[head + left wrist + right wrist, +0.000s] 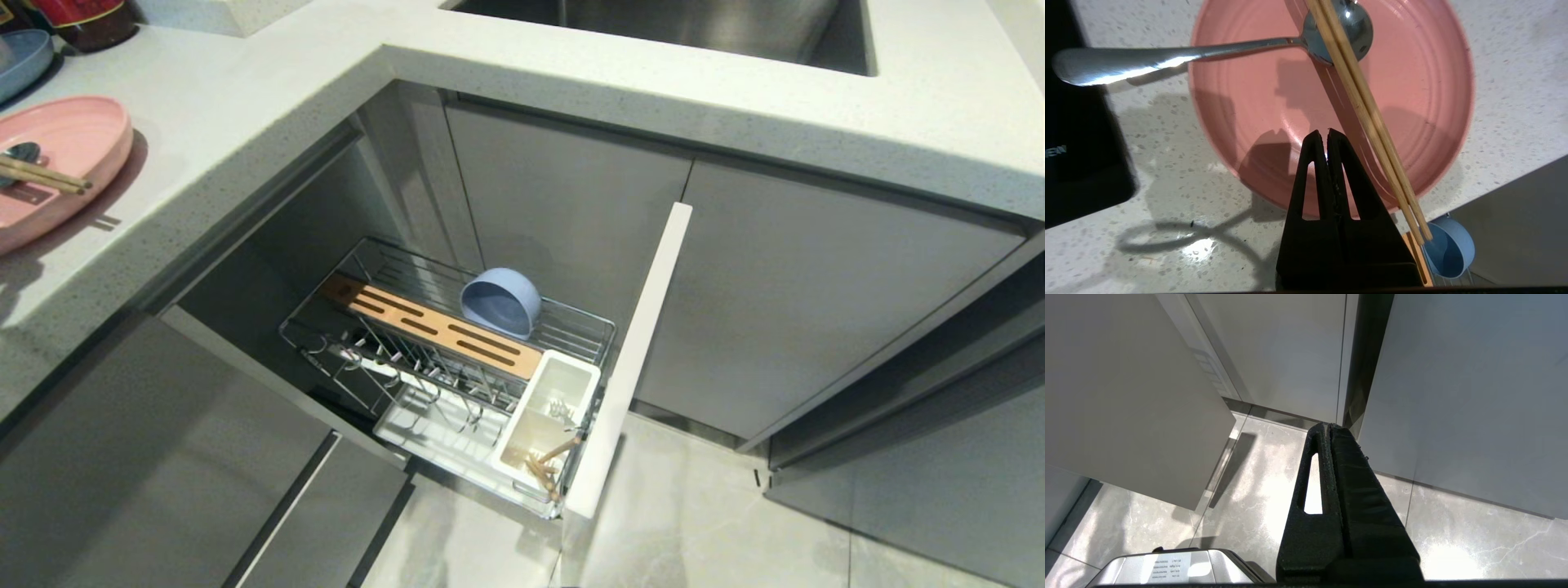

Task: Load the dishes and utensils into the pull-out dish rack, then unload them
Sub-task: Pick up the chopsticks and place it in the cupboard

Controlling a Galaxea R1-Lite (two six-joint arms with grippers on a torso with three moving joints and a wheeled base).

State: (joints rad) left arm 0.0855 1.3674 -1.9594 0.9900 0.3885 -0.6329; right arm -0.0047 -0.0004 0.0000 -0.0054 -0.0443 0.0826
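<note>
I should open my left gripper wide, straddle the chopsticks (1361, 100) just inside the pink plate's rim and close it before lifting, because the chopsticks lie next to its shut fingers.
The pink plate (57, 155) lies on the counter at the far left, with the wooden chopsticks (45, 175) and the spoon (20, 153) resting across it. In the left wrist view my left gripper (1327, 131) hangs shut and empty just above the plate (1249, 102), beside the chopsticks (1370, 118); the spoon (1167, 57) sticks out over the plate's rim. The pull-out dish rack (408, 273) stands drawn out under the counter, and the blue bowl (500, 302) sits on its side in it. My right gripper (1328, 426) is shut and empty, low over the floor.
The rack's pale front panel (633, 351) juts into the floor space, with the white utensil box (547, 416) behind it. A sink (694, 24) is set in the far counter. A blue-grey plate (20, 61) and a dark jar (86, 20) stand behind the pink plate.
</note>
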